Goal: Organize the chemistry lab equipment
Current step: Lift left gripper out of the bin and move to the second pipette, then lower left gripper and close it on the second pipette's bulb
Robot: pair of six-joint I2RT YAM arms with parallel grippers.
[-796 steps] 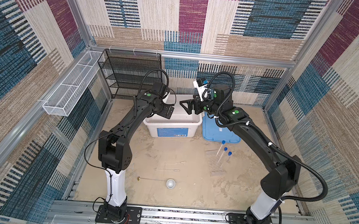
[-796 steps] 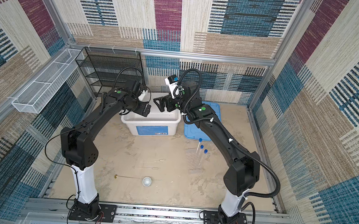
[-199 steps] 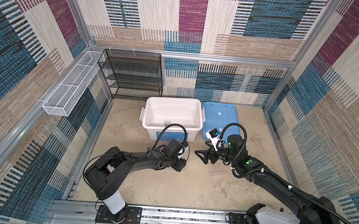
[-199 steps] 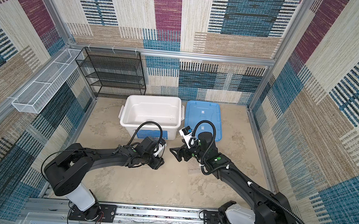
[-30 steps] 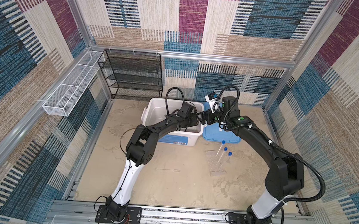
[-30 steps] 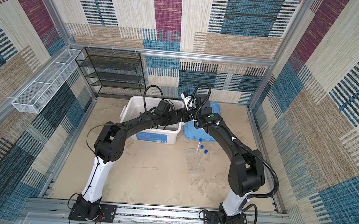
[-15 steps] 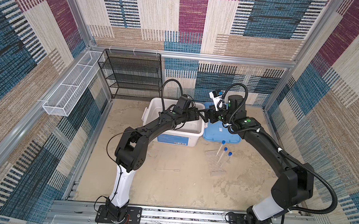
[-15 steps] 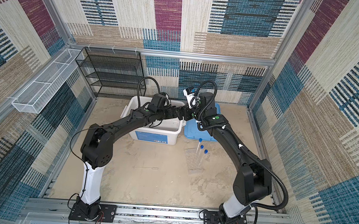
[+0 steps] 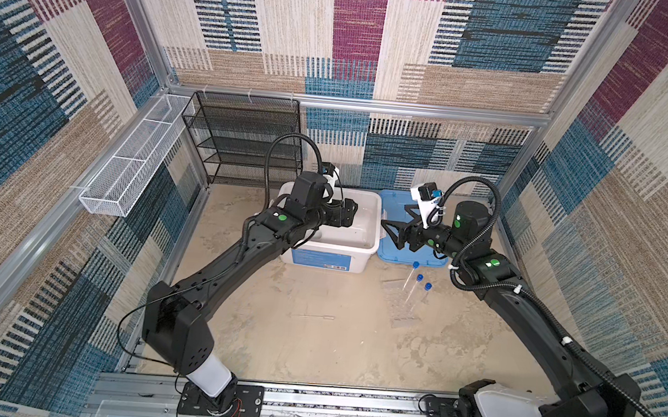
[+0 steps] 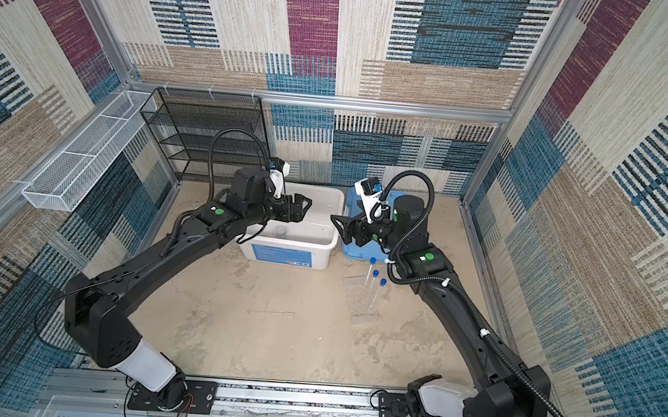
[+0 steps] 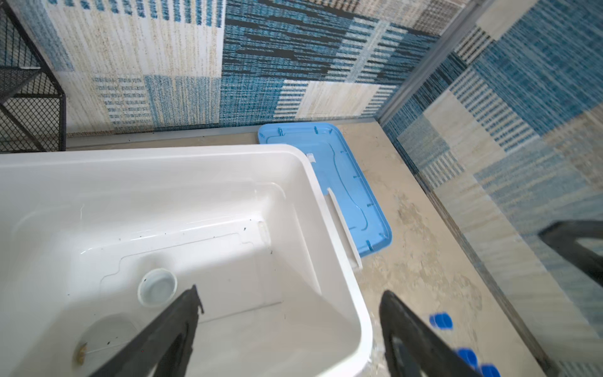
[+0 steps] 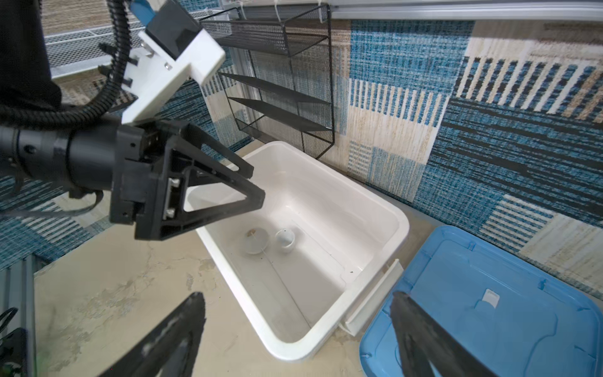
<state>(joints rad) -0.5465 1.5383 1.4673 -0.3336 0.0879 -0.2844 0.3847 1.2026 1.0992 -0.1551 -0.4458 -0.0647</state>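
The clear pipette (image 9: 327, 317) is free of the rack and bin, so I should keep moving my open left gripper toward the pipette's bulb (image 9: 310, 315) until the fingers are on either side of it.
Both small white bowls (image 12: 256, 241) (image 12: 285, 240) lie inside the white bin (image 9: 370, 221); across one runs the thin rod, its brass tip (image 11: 80, 351) on that bowl. My left gripper (image 9: 350, 215) (image 11: 290, 290) hangs open and empty over the bin's right end. Just right of the bin, my right gripper (image 9: 391, 227) (image 12: 298, 295) is open and empty above the blue lid's edge. Three blue-capped tubes (image 9: 415, 284) rest in the clear rack (image 9: 402, 304) on the floor. One clear pipette (image 9: 313, 316) lies mid-floor in both top views.
The blue lid (image 9: 399, 203) lies flat to the right of the bin. A black mesh shelf (image 9: 246, 142) stands at the back left, and a white wire basket (image 9: 136, 165) hangs on the left wall. Sandy floor stretches in front of the bin.
The left jaws have narrowed slightly over the bin and the left arm's elbow has swung out to the left. The right arm has drawn back a little, staying open.
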